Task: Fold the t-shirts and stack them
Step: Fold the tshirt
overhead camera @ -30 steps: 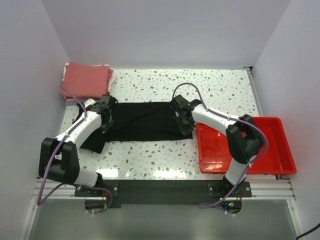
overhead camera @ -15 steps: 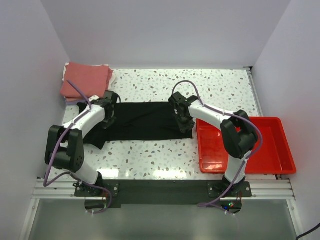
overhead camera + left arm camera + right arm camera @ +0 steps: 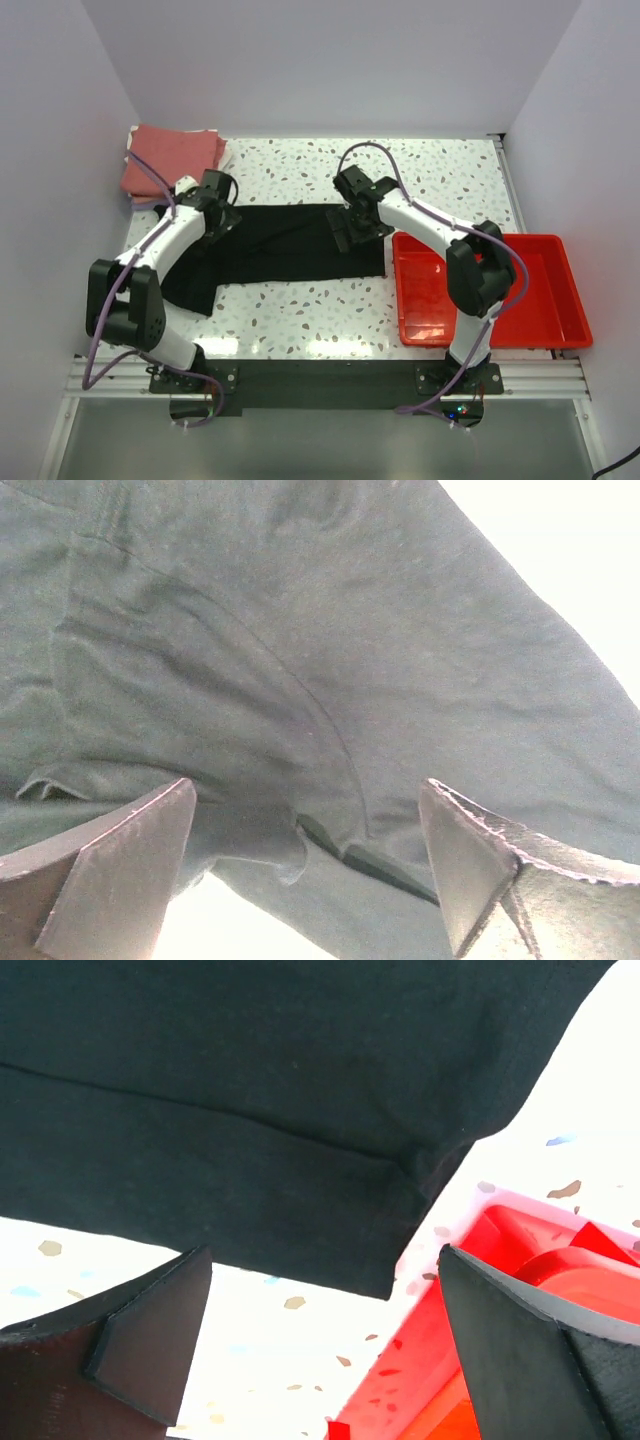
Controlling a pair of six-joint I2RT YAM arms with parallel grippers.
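Note:
The sleeve end (image 3: pixel 197 300) lies limp past the folded black t-shirt's near edge (image 3: pixel 224 283). The sleeve will fold over flat onto the black t-shirt when I fold it.
The black t-shirt (image 3: pixel 285 250) lies flat across the middle of the table as a long folded band, one sleeve end trailing toward the near left. My left gripper (image 3: pixel 222 214) hovers open over its left end; in the left wrist view the gripper (image 3: pixel 305 850) has bare fingers (image 3: pixel 125 865) above the sleeve seam of the black cloth (image 3: pixel 300 660). My right gripper (image 3: pixel 352 228) stands open over the right end; the right wrist view shows this gripper (image 3: pixel 325 1305) above the shirt's hem corner (image 3: pixel 300 1160), nothing held. A folded salmon-red t-shirt (image 3: pixel 175 158) tops a stack at the far left corner.
A red plastic tray (image 3: pixel 560 330) sits at the near right, its left rim close to the shirt's right edge and visible in the right wrist view (image 3: pixel 520 1260). White walls close in the table on the left, back and right.
Both grippers have gone from shut to wide open, letting go of the black shirt, and have drawn slightly up and toward the far side. The shirt stays lying flat.

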